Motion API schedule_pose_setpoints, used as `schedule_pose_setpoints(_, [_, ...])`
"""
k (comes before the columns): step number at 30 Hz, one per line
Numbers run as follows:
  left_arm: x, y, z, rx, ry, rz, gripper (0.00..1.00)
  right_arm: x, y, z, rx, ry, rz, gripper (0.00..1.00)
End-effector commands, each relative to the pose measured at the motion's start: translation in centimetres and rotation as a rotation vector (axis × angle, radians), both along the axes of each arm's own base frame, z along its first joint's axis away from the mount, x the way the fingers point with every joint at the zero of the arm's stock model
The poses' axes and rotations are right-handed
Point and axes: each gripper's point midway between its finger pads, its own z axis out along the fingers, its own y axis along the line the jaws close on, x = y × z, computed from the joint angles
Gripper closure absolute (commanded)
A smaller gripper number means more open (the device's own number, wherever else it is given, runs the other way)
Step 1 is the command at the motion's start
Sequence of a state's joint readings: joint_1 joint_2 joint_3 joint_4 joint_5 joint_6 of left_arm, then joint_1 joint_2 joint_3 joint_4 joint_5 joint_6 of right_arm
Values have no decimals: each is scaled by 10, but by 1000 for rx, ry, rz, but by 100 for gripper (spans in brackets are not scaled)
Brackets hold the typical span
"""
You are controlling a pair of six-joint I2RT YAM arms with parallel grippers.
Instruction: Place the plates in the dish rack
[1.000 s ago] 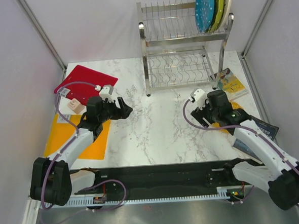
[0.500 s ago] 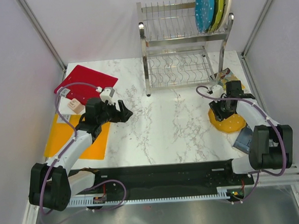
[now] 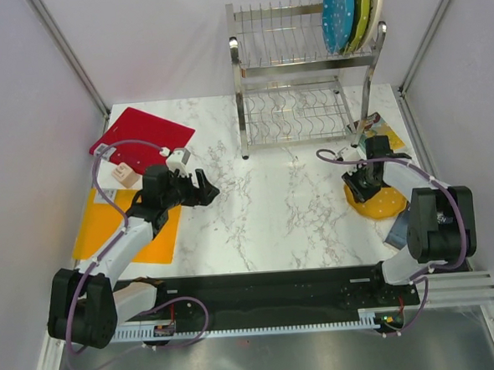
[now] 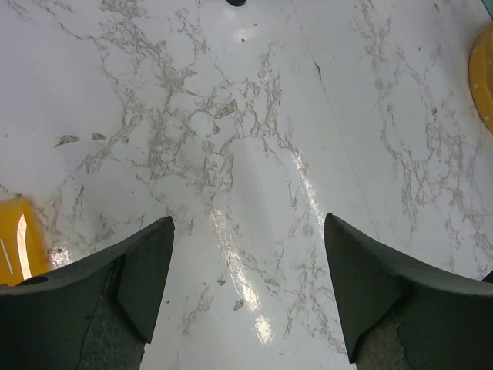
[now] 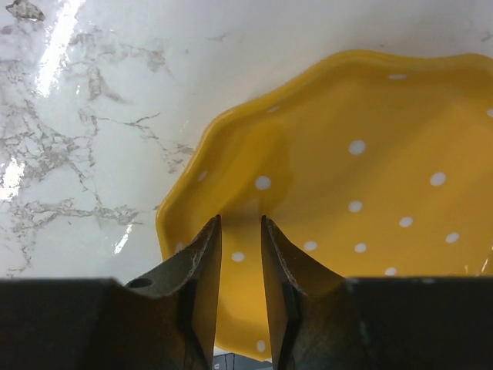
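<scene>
The orange plate [image 3: 374, 207] lies flat, far from my left gripper, so my right gripper should slide it to the table's middle [image 3: 270, 224], where both grippers can take its edge.
The steel dish rack [image 3: 298, 64] stands at the back of the marble table. On its top shelf, at the right end, the blue [image 3: 338, 16], lime-green [image 3: 357, 15] and cream [image 3: 374, 5] plates stand on edge. The orange dotted plate [image 3: 381, 202] lies flat at the right; it fills the right wrist view [image 5: 370, 177] and shows at the left wrist view's edge [image 4: 485, 77]. My right gripper [image 3: 364, 186] hovers over the plate's left part, its jaws [image 5: 240, 223] only a narrow gap apart, with nothing between them. My left gripper [image 3: 209, 187] is wide open and empty [image 4: 246, 231] over bare marble.
A red square board [image 3: 139, 133] lies at the back left, with a white card and a small pink block [image 3: 120, 173] beside it. An orange mat [image 3: 120, 230] lies under the left arm. A booklet [image 3: 382, 135] and a dark book [image 3: 417, 221] lie near the orange plate.
My right arm has come down to the orange plate and settled over its left part. My left arm has barely moved.
</scene>
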State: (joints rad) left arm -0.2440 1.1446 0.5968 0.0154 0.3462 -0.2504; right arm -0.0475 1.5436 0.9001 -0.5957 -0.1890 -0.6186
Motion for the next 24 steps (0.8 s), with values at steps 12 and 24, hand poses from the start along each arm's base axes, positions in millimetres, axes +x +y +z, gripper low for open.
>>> schedule_pose_setpoints(12, [3,9,9,-3,-45,42,15,-7,125,-10,64,41,366,64])
schedule_pose_setpoints(24, [3,39,1,83,42,175,14,-57,291,11,209,45,697,61])
